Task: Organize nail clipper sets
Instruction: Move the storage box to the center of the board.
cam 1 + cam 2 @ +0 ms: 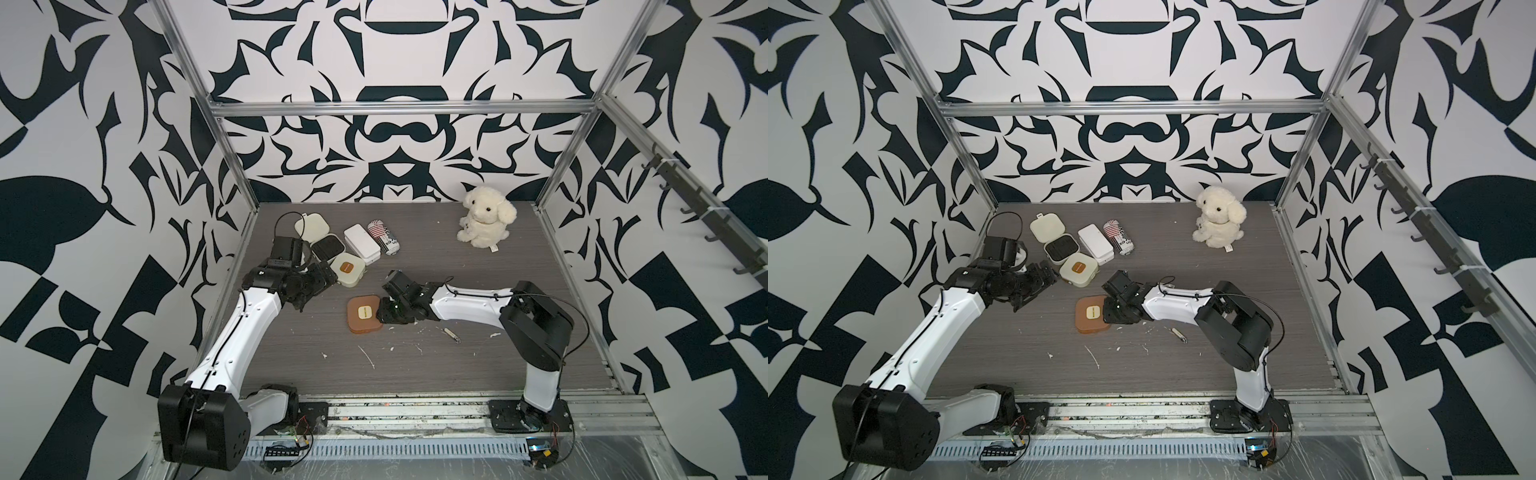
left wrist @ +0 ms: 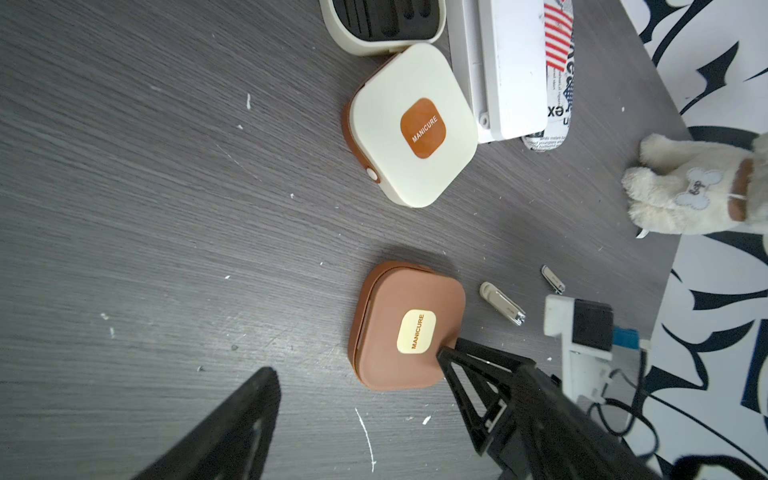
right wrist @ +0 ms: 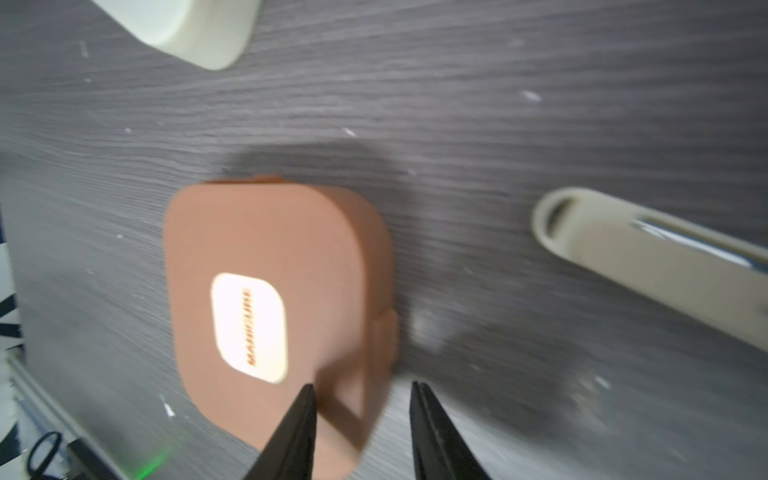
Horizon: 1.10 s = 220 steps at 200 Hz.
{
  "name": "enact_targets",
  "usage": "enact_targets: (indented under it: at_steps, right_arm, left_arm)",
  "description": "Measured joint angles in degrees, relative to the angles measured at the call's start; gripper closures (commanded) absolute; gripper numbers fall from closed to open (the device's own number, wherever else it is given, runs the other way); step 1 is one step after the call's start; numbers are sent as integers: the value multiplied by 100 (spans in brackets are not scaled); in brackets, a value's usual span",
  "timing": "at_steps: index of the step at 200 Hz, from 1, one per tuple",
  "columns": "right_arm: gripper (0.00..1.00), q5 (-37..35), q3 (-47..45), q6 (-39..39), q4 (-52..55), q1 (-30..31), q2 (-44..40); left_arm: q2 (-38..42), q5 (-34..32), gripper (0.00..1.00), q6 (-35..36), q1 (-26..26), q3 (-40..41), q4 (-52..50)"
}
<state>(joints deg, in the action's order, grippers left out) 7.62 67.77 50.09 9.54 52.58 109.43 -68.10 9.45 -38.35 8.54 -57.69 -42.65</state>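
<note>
The open cream case's outside is clear of the white box, so my left gripper should keep going there until its fingers shut over the case's rim (image 1: 1046,249).
A closed tan-brown nail clipper case (image 1: 362,314) (image 3: 270,249) lies flat mid-table. My right gripper (image 1: 381,312) (image 3: 361,386) is open at its right edge, one finger over the lid and the other past the clasp side. My left gripper (image 1: 318,293) hangs open and empty to the left of that case. A closed cream case (image 1: 348,270) (image 2: 415,124) sits behind. Behind that lies an open cream case (image 1: 328,248) with a black slotted inside. A cream-handled clipper (image 2: 502,303) and a small metal clipper (image 2: 552,279) lie loose to the right of the brown case.
A plain white box (image 1: 361,244) and a glasses case with newspaper and flag print (image 1: 383,237) lie beside the cream cases at the back left. A white plush dog (image 1: 486,216) sits at the back right. White scraps dot the grey table (image 1: 415,374) towards the front.
</note>
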Motion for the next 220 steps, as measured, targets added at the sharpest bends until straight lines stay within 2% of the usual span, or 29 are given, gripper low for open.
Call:
enact_targets:
  at_steps: [70,114,140,160,183,205,220]
  right_arm:
    - [64,511,1058,59,-459,173,981]
    - [66,708,2267,579,-846,739,1976]
    - [66,894,2699,793,-1128,903,2369]
    - [65,946,2699,820,-1119,896,2356]
    - [65,903,2505,737,-931,782,2131]
    - [65,708,2000,568,-632,662,1537]
    - [65,538,1615,442,-468,586,994]
  left_arm:
    - [-264,302,12,205,-636,-474,-129]
    - [-1276,474,14,330,-1318,-901,11]
    - [-1976,496,14,422,-1528,-1252,72]
    - [-2559,498,20,485,-1602,-1663,85]
    - [-3320,496,32,584,-1606,-2424,15]
    - [-4061,376,40,632,-1585,-3335,-111]
    - [-4511,258,41,706,-1558,-3877,-251]
